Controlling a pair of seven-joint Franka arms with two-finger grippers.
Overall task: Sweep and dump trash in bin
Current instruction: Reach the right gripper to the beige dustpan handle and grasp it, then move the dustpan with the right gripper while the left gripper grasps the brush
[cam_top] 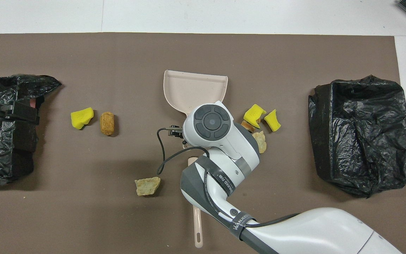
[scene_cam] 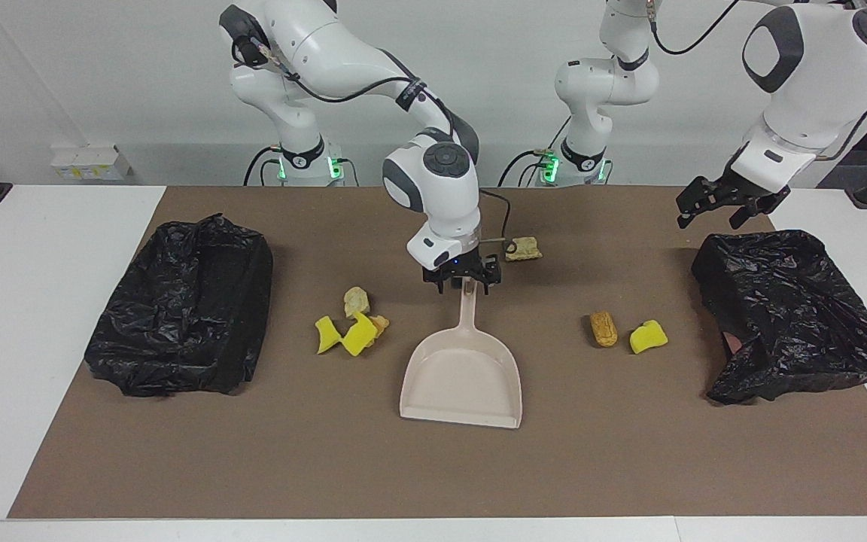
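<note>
The brush's slim pink handle (cam_top: 197, 227) is under my right gripper's arm, so next my right gripper swings the dustpan (cam_top: 195, 89) to the side before my left gripper takes the brush.
A pale pink dustpan (scene_cam: 462, 376) lies mid-mat, its handle pointing toward the robots. My right gripper (scene_cam: 463, 284) is open at the handle's end, a finger on each side of it. Beside the pan toward the right arm's end lies a cluster of trash: yellow scraps (scene_cam: 359, 336) and a tan lump (scene_cam: 356, 300). Toward the left arm's end sit a brown lump (scene_cam: 603, 328) and a yellow scrap (scene_cam: 648, 336). One more tan lump (scene_cam: 523, 248) lies nearer the robots. My left gripper (scene_cam: 713, 213) waits open above the bin (scene_cam: 787, 316) at its end.
A second black-bagged bin (scene_cam: 185, 309) stands at the right arm's end of the brown mat (scene_cam: 433, 467). A slim pink handle (cam_top: 197, 225) lies nearer the robots than the dustpan, partly under the right arm. The arm's wrist (cam_top: 211, 123) covers the dustpan handle from above.
</note>
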